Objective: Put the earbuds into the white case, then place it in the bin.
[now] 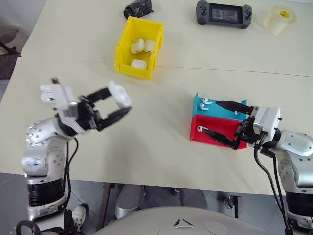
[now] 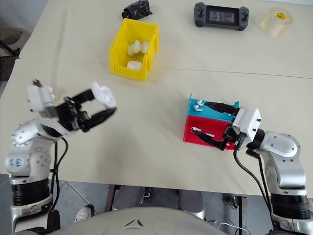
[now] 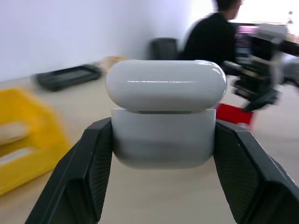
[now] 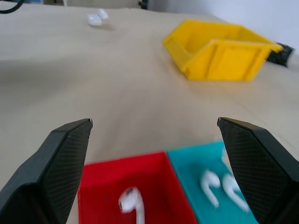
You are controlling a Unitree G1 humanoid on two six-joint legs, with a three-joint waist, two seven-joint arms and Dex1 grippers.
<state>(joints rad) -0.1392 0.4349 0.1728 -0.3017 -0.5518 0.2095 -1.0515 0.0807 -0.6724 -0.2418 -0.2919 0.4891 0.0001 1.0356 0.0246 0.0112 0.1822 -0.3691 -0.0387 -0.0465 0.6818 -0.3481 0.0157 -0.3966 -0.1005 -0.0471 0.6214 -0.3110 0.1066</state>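
Note:
The earbud is at the red tray's wrist-side end and my right gripper is reaching flat across both trays, so my right gripper should pull back and point down to pick the earbud up.
My left gripper is shut on the white case and holds it above the table, left of centre. In the left wrist view the case sits between both fingers, lid on top with a thin seam under it. The yellow bin stands further back and holds three white cases. My right gripper is open, its fingers spread over the blue tray and the red tray. Earbuds lie in the blue tray and in the red tray.
A black game controller, a roll of clear tape and a crumpled black thing lie along the far side. A person in black sits beyond the table. Bare tabletop lies between the two grippers.

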